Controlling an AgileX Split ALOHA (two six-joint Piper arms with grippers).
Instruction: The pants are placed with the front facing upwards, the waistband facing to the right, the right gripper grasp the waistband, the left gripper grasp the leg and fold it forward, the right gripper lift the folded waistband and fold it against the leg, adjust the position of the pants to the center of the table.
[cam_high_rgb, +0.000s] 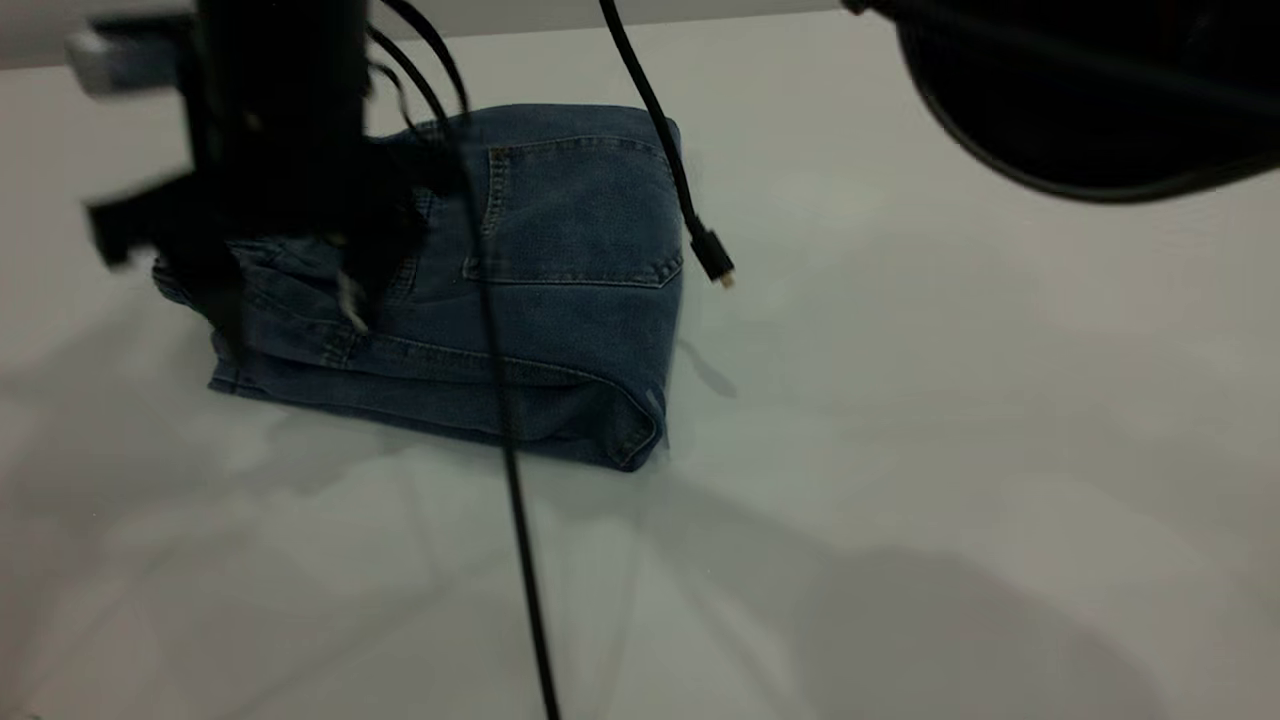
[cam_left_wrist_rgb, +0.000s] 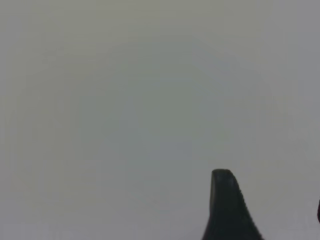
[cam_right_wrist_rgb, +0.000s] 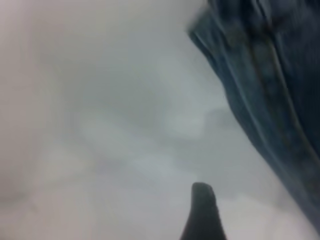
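Note:
The folded pants (cam_high_rgb: 570, 246) lie at a slant, short of the middle of the table. My right gripper should press near their waistband end (cam_high_rgb: 292, 310) and slide the pants toward the middle.
The pants (cam_high_rgb: 560, 260) lie folded into a compact blue denim bundle on the table (cam_high_rgb: 900, 450), left of its middle, with a square back pocket on top. My right gripper (cam_high_rgb: 295, 310) hangs blurred over the bundle's left end, open and holding nothing. It hides the cloth there, so I cannot make out the waistband. In the right wrist view one finger (cam_right_wrist_rgb: 202, 212) stands over bare table beside the denim edge (cam_right_wrist_rgb: 270, 100). My left gripper (cam_left_wrist_rgb: 272, 195) is open over bare table, out of the exterior view.
A loose black cable with a plug (cam_high_rgb: 712, 258) dangles by the bundle's right edge. Another cable (cam_high_rgb: 520, 520) runs down across the pants and the table's front. A large black arm part (cam_high_rgb: 1100, 90) fills the top right corner.

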